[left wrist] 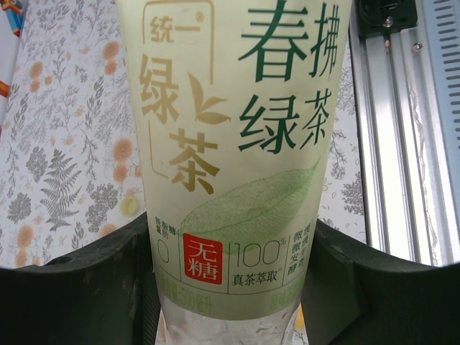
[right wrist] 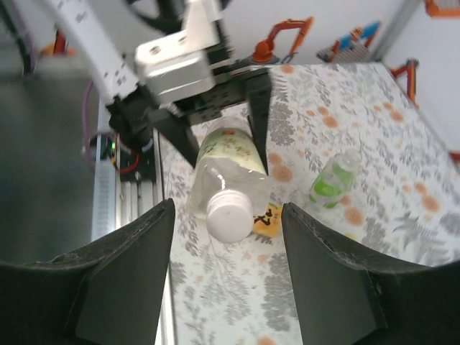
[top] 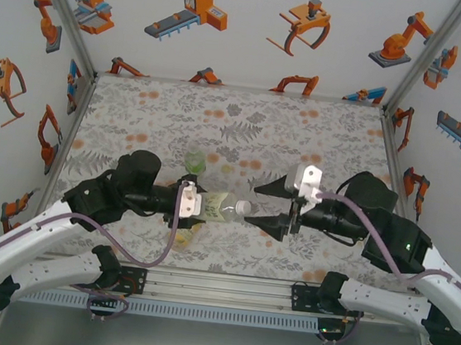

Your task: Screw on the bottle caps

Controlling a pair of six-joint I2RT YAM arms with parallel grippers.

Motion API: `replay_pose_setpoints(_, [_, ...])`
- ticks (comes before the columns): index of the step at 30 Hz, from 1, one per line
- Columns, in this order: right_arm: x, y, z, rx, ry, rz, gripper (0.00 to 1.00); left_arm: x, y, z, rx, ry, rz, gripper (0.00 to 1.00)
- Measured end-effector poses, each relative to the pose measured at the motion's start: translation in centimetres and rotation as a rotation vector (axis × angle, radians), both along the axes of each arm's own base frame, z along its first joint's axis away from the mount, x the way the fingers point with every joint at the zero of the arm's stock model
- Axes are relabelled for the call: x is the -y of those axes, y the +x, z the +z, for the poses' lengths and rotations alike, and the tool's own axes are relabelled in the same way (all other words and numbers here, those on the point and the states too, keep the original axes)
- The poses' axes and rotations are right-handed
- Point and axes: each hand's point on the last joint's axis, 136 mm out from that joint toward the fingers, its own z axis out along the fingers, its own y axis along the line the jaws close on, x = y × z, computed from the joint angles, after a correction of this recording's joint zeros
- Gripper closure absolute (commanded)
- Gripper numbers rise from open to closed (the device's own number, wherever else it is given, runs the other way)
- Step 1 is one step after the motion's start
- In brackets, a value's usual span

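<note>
The clear bottle (top: pixel 220 206) will come along in one piece when the robot's right gripper carries it by the cap, because the white bottle cap (top: pixel 244 207) sits straight over the bottle's neck.
My left gripper (top: pixel 202 205) is shut on the clear bottle (top: pixel 225 209) with the pale yellow-green label (left wrist: pixel 237 144) and holds it level above the table. Its black fingers (left wrist: pixel 86 295) press both sides of the lower label. A white bottle cap (right wrist: pixel 230 213) sits on the bottle's neck and faces my right gripper (right wrist: pixel 226 208). That gripper (top: pixel 259 202) is open, its fingers either side of the cap (top: pixel 243 208) and clear of it. The short green-tinted bottle (top: pixel 195 165) stands behind, also seen in the right wrist view (right wrist: pixel 332 181). A yellow-labelled bottle (right wrist: pixel 267 219) lies under the held one.
An aluminium rail (left wrist: pixel 402 144) runs along the table's near edge below the left gripper. The flower-patterned table mat (top: pixel 301 139) stretches back to walls with robot pictures. Both arm bases (top: pixel 119 276) sit at the near edge.
</note>
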Motion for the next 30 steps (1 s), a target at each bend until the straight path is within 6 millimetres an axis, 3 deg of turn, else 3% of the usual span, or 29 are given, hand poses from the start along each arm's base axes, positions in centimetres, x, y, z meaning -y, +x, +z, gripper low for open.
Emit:
replay_pose_setpoints(6, [-0.6, -1.5, -1.9, 0.136, -0.086, 0.129, 0.47, -0.2, -0.3, 0.3, -0.011, 0.002, -0.007, 1.0])
replay_pose_setpoints(14, [-1.3, -1.2, -2.6, 0.18, -0.113, 0.145, 0.57, -0.2, -0.5, 0.3, -0.016, 0.004, -0.015, 1.0])
replay_pose_setpoints(30, [-1.7, -0.4, -3.5, 0.182, -0.143, 0.115, 0.64, -0.3, -0.7, 0.2, -0.024, 0.011, -0.022, 1.0])
